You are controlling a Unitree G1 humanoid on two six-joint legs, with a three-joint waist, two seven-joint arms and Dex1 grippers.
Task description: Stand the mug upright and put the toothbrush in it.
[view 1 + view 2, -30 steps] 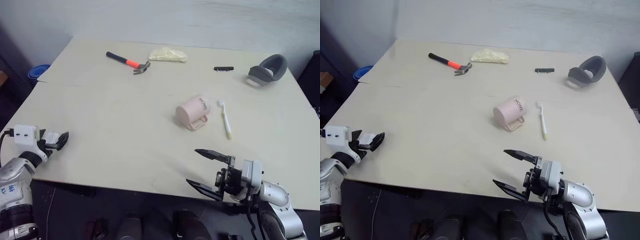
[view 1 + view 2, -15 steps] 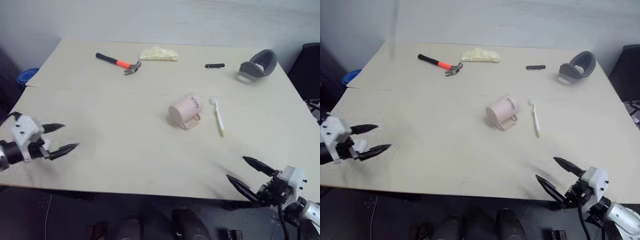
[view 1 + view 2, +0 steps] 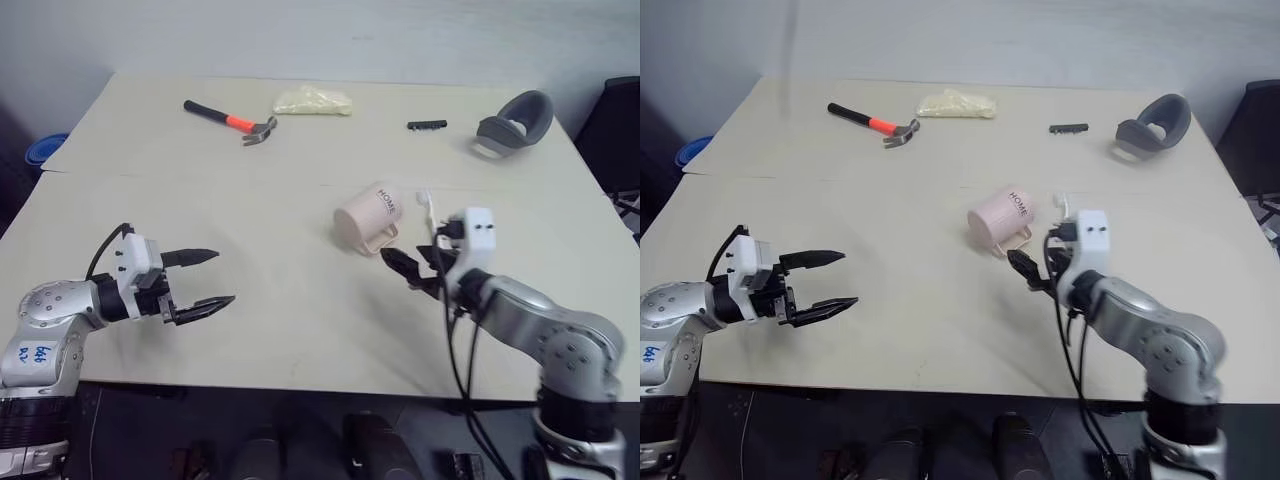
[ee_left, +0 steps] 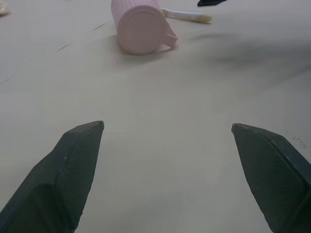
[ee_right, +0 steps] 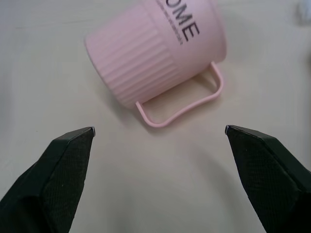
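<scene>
I expect to find the pale pink mug empty inside when I turn it upright, because the tabletop is clean by the tipped mug's opening.
The pale pink mug lies on its side mid-table, its "HOME" lettering facing up and its handle resting on the tabletop. Its flat base points toward my left gripper. Beside the mug lies the toothbrush, whose white head shows just past my right arm. My right gripper is open, with nothing between its fingers, and hovers close in front of the mug's handle side. My left gripper is open and empty too, and points across the table at the mug from well to its left.
Along the far side of the table lie a hammer with an orange grip, a pale yellow bag, a short black bar and a grey-and-white rounded case. A blue object sits past the table's left edge.
My right gripper has come up from the table's front edge and forward to just short of the mug. My left gripper has swung right, over the table. Mug and toothbrush have not moved.
</scene>
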